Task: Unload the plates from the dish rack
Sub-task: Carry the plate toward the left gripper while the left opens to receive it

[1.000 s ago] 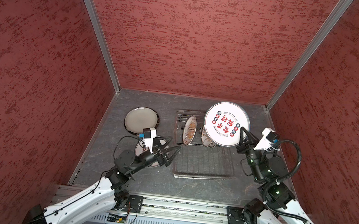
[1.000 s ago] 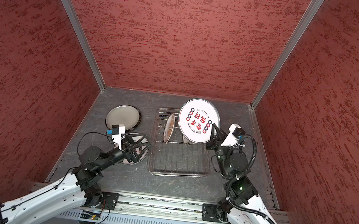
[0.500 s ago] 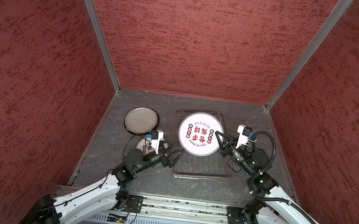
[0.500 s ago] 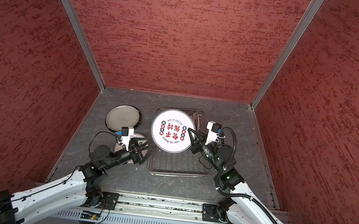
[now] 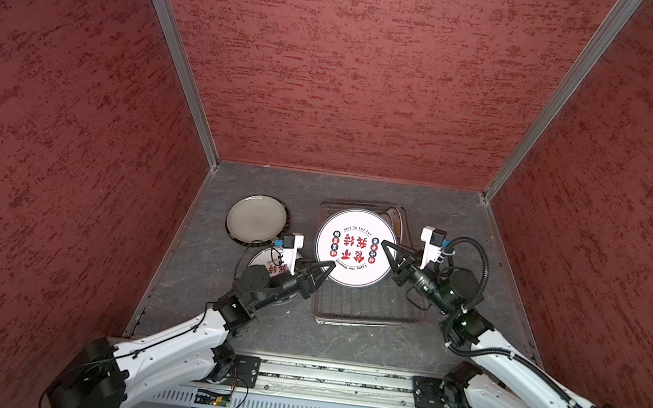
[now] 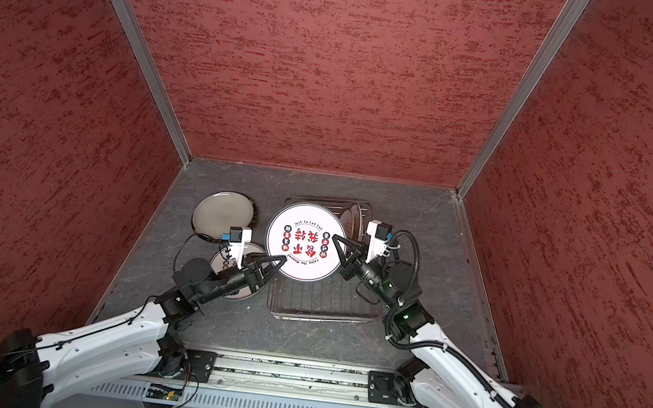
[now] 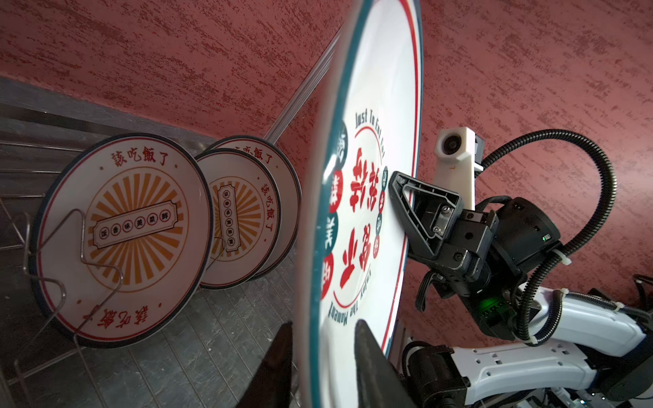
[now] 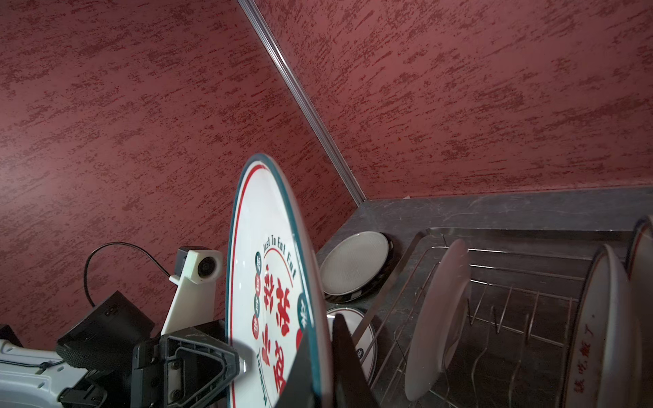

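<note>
My left gripper should close on the large white plate's rim [image 5: 392, 236] before my right gripper opens, because my left fingers are still open around the rim and only my right gripper is pinching it.
A large white plate [image 5: 353, 248] [image 6: 305, 244] with red characters hangs face up over the dish rack [image 5: 358, 313] [image 6: 313, 302]. My right gripper [image 5: 386, 247] [image 8: 323, 328] is shut on its right rim. At the plate's near left rim my left gripper [image 5: 324, 266] [image 7: 323, 325] has one finger in front of the face and one behind, still open around the rim. Three sunburst plates [image 7: 123, 226] [image 7: 240, 219] stand upright among the rack's prongs. In the right wrist view one of them shows its plain white back. From above, the held plate hides most of them.
Left of the rack, a large off-white plate [image 5: 257, 218] lies on a dark-rimmed one. A small plate with red characters [image 5: 268, 261] lies nearer, partly under my left arm. Red walls close the table on three sides.
My right gripper has carried the large plate from the back right to the left, over the rack. My left gripper has come up to its near left rim but hasn't shut on it.
</note>
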Tool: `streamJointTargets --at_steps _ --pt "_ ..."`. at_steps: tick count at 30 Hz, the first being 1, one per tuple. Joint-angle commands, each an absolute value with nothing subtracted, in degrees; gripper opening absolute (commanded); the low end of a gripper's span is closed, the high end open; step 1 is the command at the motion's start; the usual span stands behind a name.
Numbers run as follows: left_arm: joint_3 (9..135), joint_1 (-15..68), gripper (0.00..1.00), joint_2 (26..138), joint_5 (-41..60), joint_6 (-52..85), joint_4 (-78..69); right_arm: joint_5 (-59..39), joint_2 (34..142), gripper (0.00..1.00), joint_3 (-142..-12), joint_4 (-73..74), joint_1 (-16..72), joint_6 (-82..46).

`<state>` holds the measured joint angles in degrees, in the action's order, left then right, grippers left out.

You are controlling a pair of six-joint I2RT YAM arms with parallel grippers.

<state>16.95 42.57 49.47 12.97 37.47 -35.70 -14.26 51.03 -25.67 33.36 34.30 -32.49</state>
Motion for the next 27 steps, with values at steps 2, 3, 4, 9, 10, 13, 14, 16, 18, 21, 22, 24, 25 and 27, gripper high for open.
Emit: streamJointTargets --at_steps 2,3,4,9,10,13,14,16,18,21,22,24,25,27 --pt "18.34 42.89 0.24 50.65 10.62 38.91 -38.04 -13.83 51.74 0.0 -25.31 40.38 34.54 -32.15" --pt "18.27 42.89 0.23 51.17 10.26 39.28 -38.5 -14.09 52.06 0.0 -25.31 40.66 34.58 -32.16" --pt "18.34 42.89 0.23 51.57 10.14 39.6 -39.0 -14.37 52.25 0.0 -25.31 40.82 34.61 -32.12" --pt "18.69 42.93 0.16 52.51 10.46 40.24 -40.39 -14.33 52.21 0.0 -24.61 41.62 34.64 -32.17" --pt "18.85 42.98 0.14 52.5 10.46 40.23 -40.11 -14.17 52.21 0.0 -24.57 41.53 34.66 -31.94" --pt "19.06 42.98 0.06 52.58 9.93 40.68 -39.73 -13.13 52.06 0.01 -24.35 41.18 34.72 -31.65" --pt "19.14 42.93 0.05 52.64 9.73 40.98 -39.73 -12.88 52.06 0.0 -24.3 41.06 34.72 -31.56" --pt "19.16 42.98 0.03 52.89 9.62 41.39 -39.73 -12.74 52.12 0.01 -24.17 41.09 34.72 -31.38" --pt "19.35 43.05 0.01 53.38 9.65 41.77 -39.8 -12.67 52.21 0.02 -23.78 41.5 34.72 -31.37" --pt "19.63 43.07 0.0 54.29 9.61 42.44 -40.34 -12.88 52.49 0.08 -23.77 41.31 34.72 -31.2" --pt "19.62 43.07 0.0 54.52 9.51 42.71 -40.34 -13.11 52.47 0.11 -23.76 41.22 34.72 -31.12" --pt "19.68 43.07 0.0 54.93 9.19 43.27 -40.76 -13.75 52.56 0.17 -23.6 41.31 34.72 -31.11" --pt "19.56 43.07 0.0 55.02 8.87 43.6 -40.84 -13.87 52.56 0.2 -23.56 41.31 34.71 -31.11" --pt "19.49 43.07 0.0 54.95 8.36 44.15 -40.89 -14.21 52.58 0.24 -23.63 40.93 34.72 -30.96"
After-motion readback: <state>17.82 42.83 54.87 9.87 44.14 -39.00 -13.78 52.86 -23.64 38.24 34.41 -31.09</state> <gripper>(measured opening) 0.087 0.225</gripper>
